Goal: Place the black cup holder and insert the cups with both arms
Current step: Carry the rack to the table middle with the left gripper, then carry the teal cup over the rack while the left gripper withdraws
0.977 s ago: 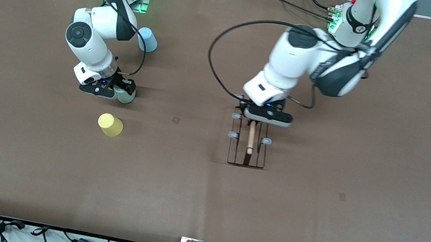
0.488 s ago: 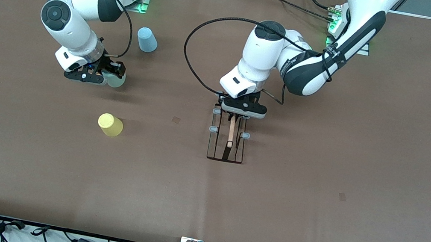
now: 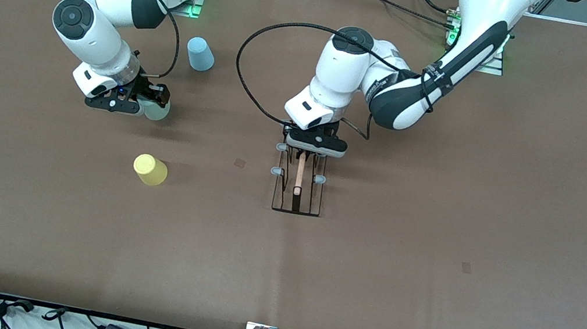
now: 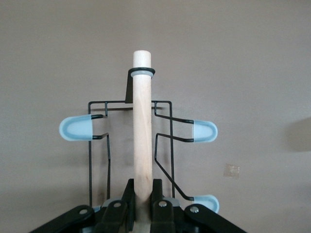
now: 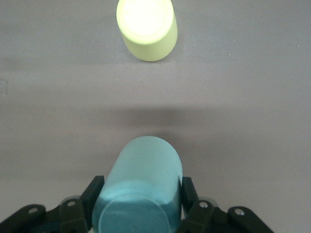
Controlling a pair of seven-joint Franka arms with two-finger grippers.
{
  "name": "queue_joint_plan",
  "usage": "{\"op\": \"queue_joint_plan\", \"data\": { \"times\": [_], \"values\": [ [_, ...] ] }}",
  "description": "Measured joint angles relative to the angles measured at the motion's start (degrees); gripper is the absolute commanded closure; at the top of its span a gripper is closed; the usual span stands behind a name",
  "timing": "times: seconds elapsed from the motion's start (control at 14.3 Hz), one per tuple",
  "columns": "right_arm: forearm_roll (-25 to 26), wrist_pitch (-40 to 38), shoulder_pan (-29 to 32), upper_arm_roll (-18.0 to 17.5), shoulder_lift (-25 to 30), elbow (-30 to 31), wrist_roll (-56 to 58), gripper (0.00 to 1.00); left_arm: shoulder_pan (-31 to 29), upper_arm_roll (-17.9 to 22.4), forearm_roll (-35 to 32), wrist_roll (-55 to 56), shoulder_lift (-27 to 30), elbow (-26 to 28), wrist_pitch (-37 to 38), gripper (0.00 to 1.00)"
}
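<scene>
My left gripper should stop crowding the end pegs (image 3: 281,147) of the black cup holder by setting it down, opening and moving away before the mint green cup comes.
My left gripper (image 3: 307,152) is shut on the wooden rod (image 4: 142,126) of the black cup holder (image 3: 297,196) and holds it upright at the middle of the table. Pale blue-tipped pegs (image 4: 77,128) stick out on both sides of the rod. My right gripper (image 3: 152,106) is shut on the mint green cup (image 3: 157,110), with its fingers on either side of the cup (image 5: 141,182), and holds it over the table. The yellow cup (image 3: 150,170) stands upside down nearer to the front camera and shows in the right wrist view (image 5: 146,29). The light blue cup (image 3: 200,54) stands upside down near the right arm's base.
The brown table cover (image 3: 434,240) is bare toward the left arm's end and along the front edge. A black cable (image 3: 247,86) loops from the left arm beside the holder. Small tape marks (image 3: 240,162) lie on the cover.
My left gripper has carried the cup holder toward the right arm's end of the table. My right gripper has lifted the mint green cup and drawn it toward the right arm's base.
</scene>
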State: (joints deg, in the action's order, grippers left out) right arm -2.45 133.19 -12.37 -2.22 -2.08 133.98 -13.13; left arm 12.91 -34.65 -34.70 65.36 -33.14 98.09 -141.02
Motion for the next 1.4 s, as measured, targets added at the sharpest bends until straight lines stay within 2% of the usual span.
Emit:
{"op": "queue_joint_plan", "data": {
  "times": [0.07, 0.21, 0.28, 0.35, 0.56, 0.84, 0.98, 1.19, 1.4],
  "values": [
    [0.00, 0.00, 0.01, 0.04, 0.00, -0.05, 0.00, 0.90, 0.00, 0.04, -0.01, 0.00, -0.04, -0.03, 0.00, 0.83],
    [0.00, 0.00, 0.05, 0.13, 0.00, -0.12, 0.00, 0.89, 0.00, 0.08, -0.13, 0.00, -0.23, -0.10, 0.00, 0.38],
    [0.00, 0.00, 0.07, 0.17, 0.00, -0.12, 0.00, 0.89, -0.01, 0.17, -0.87, -0.20, -0.33, -0.11, 0.03, 0.23],
    [0.00, 0.00, 0.08, 0.20, 0.00, -0.13, 0.00, 0.89, -0.02, 0.21, -2.29, -0.22, -0.42, -0.11, 0.07, 0.19],
    [0.00, -0.01, 0.08, 0.23, 0.00, -0.13, 0.00, 0.89, -0.26, 0.27, -4.09, -0.48, -0.44, -0.46, 0.89, 0.18],
    [-0.01, -1.01, -0.10, 0.01, 0.83, -1.38, -3.22, 0.89, -1.63, 0.18, -4.65, -9.11, 1.33, -2.75, 11.29, 0.15],
    [-0.01, -5.55, -1.12, -0.40, 1.55, -4.29, -8.21, 0.89, -3.29, 0.13, -4.65, -15.41, 3.91, -3.37, 18.17, 0.15],
    [-0.08, -16.88, -2.46, -2.72, 2.05, -12.99, -16.49, 0.89, -3.97, -0.01, -1.47, -19.06, 7.12, -3.51, 25.49, 0.16],
    [-2.23, -19.86, -3.59, -4.13, 2.01, -17.52, -21.89, 0.89, -4.77, -0.05, 0.44, -23.84, 9.22, -3.78, 29.31, 0.16]
  ]
}}
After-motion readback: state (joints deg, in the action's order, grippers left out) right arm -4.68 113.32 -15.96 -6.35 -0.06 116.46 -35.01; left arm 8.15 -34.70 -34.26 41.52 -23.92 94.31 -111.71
